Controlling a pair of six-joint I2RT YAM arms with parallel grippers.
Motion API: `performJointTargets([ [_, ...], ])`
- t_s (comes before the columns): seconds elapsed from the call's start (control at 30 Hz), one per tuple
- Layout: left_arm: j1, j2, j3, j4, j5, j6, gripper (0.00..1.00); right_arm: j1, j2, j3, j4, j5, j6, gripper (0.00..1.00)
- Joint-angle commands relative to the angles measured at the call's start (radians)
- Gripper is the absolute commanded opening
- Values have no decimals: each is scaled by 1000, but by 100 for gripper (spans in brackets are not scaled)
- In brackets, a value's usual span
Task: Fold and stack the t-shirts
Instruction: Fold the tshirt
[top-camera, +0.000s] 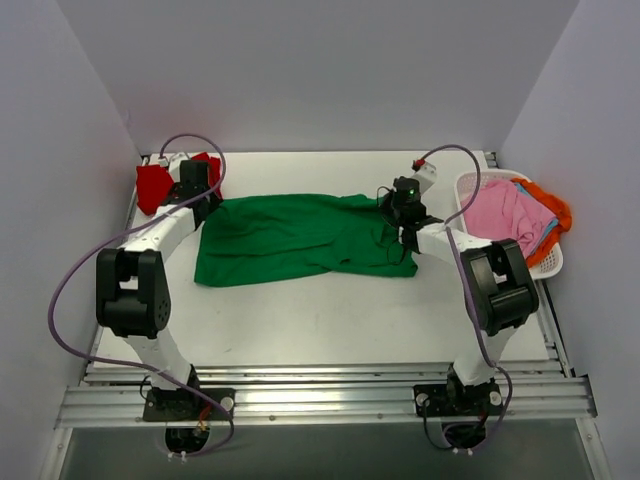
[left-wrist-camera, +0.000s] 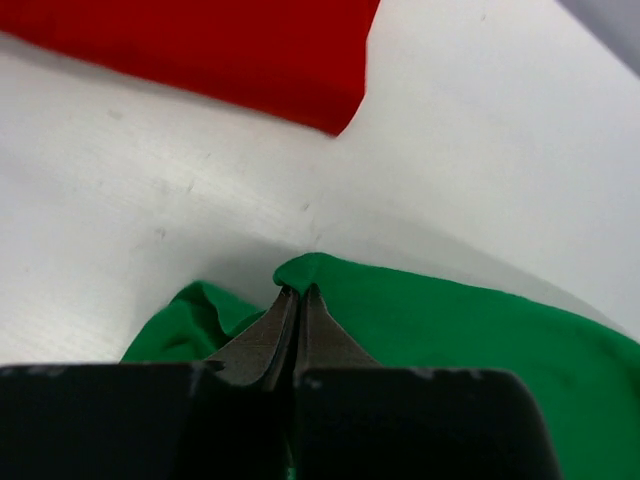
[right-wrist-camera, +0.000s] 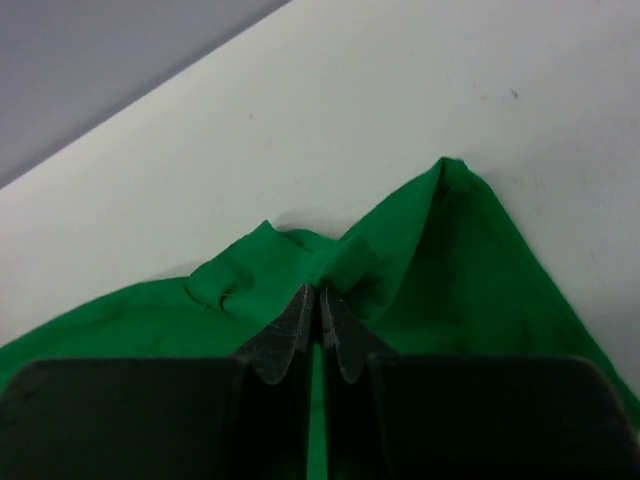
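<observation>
My right gripper should keep pulling the green t-shirt's far edge (top-camera: 300, 197), stretched straight between my grippers, toward the t-shirt's near edge (top-camera: 370, 271) and let go there.
A bright green t-shirt (top-camera: 300, 238) lies spread across the middle of the table. My left gripper (top-camera: 207, 203) is at its far left corner, shut on a pinch of the green fabric (left-wrist-camera: 420, 320), with the jaws pressed together. My right gripper (top-camera: 402, 228) is at the shirt's far right edge, shut on a bunched fold of the green t-shirt (right-wrist-camera: 450, 260). A folded red t-shirt (top-camera: 155, 185) rests at the back left, behind the left gripper; its edge (left-wrist-camera: 220, 50) shows in the left wrist view.
A white lattice basket (top-camera: 548, 262) stands at the right edge and holds pink (top-camera: 505, 215), orange (top-camera: 553, 205) and blue cloth. Grey walls close in the table at the back and both sides.
</observation>
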Motion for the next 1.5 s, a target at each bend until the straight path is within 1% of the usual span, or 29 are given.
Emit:
performJointTargets([
  [0.0,0,-127,-127,68,-16,-8,2,60,-130,-77,11,79,-5,0],
  [0.03,-3,-152,-157,77,-16,-10,2,72,-178,-126,6,88,-4,0],
  [0.1,-3,-212,-232,80,-26,-16,2,109,-253,-174,-9,128,4,0],
  [0.17,-4,-268,-301,71,-42,-26,2,132,-305,-247,-30,170,19,0],
  [0.2,-6,-285,-323,71,-47,-34,2,141,-359,-273,-35,184,35,0],
  [0.27,-7,-331,-361,70,-44,-46,2,170,-414,-345,-67,226,56,0],
  [0.3,-9,-342,-392,67,-45,-48,3,180,-463,-366,-81,270,78,0],
  [0.37,-15,-368,-408,41,-58,-62,5,210,-509,-425,-133,322,111,0],
  [0.4,-16,-376,-423,33,-73,-66,6,224,-549,-444,-149,386,125,0],
  [0.5,-19,-402,-446,4,-98,-83,8,276,-598,-496,-230,467,196,0],
  [0.53,-19,-414,-460,-5,-113,-92,10,282,-600,-502,-248,496,228,0],
  [0.57,-23,-417,-466,-9,-118,-94,28,282,-600,-507,-280,499,242,0],
  [0.6,-21,-419,-470,-9,-121,-96,44,282,-585,-504,-296,507,253,19],
  [0.63,-23,-419,-472,-22,-127,-99,61,282,-575,-499,-313,507,263,42],
  [0.67,-24,-417,-469,-35,-131,-108,71,282,-565,-495,-339,510,279,63],
  [0.7,-26,-417,-464,-47,-137,-112,91,282,-546,-490,-351,510,289,94],
  [0.73,-29,-417,-460,-80,-145,-117,94,284,-540,-490,-357,508,297,100],
  [0.77,-33,-423,-451,-105,-163,-128,96,287,-534,-490,-360,504,303,100],
  [0.87,-64,-472,-467,-151,-216,-157,96,316,-517,-496,-351,507,323,100],
  [1.03,-96,-592,-546,-130,-202,-198,96,387,-483,-469,-362,522,346,100],
  [1.1,-105,-609,-562,-127,-199,-198,96,426,-471,-452,-380,524,365,100],
  [1.27,-122,-597,-563,-131,-210,-188,96,502,-450,-470,-353,524,409,100],
  [1.47,-122,-559,-578,-95,-187,-185,96,506,-342,-478,-302,459,438,100],
])
